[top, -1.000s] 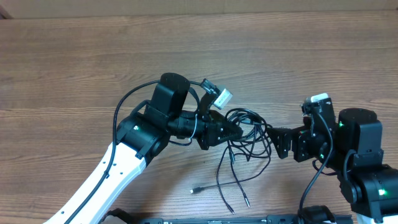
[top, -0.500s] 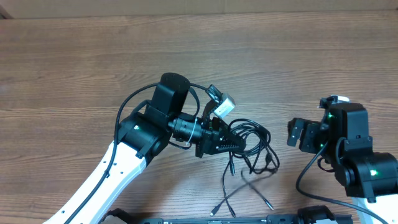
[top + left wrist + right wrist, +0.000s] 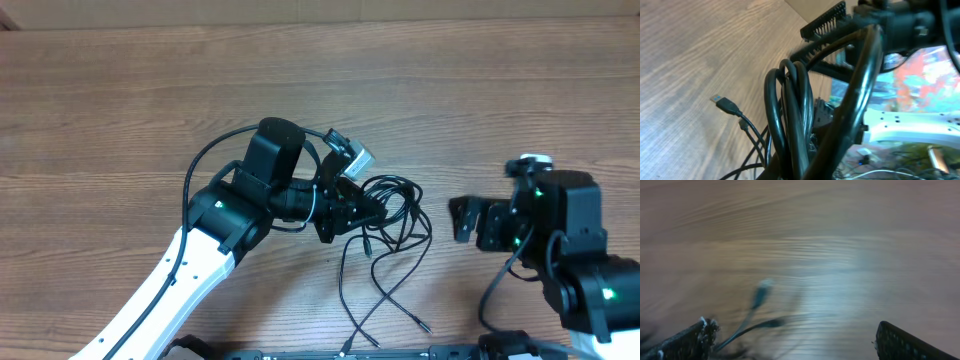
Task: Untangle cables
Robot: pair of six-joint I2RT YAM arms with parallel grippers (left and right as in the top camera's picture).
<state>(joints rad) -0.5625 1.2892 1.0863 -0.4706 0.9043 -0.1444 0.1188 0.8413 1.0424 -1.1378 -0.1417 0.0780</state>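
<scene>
I should hold the cable heap's free side (image 3: pixel 420 208) with my right gripper while my left gripper, which squeezes several cable loops (image 3: pixel 796 97) together, opens and takes them again.
The cables (image 3: pixel 395 212) are thin black cords in a tangled bunch at the table's middle. Several loose ends trail toward the front edge, one with a small plug (image 3: pixel 424 326). My left gripper (image 3: pixel 365 212) is shut on the bunch's left side. In the left wrist view the gripped loops (image 3: pixel 790 115) take up the middle of the frame and a black plug (image 3: pixel 720 101) with a metal tip shows against the wood. My right gripper (image 3: pixel 461 219) is open and empty, a short gap right of the cables. Its view (image 3: pixel 790 340) is blurred and shows two cable ends (image 3: pixel 760 296) between its fingers' line and the table.
The wooden table (image 3: pixel 120 110) extends left and back of the arms. The left arm's own thick black wire (image 3: pixel 200 170) loops beside its wrist. The arm bases sit at the front edge.
My left gripper shifted slightly, still holding the bunch, and the loose ends swung. My right gripper pulled away to the right, then came back left toward the cables, open.
</scene>
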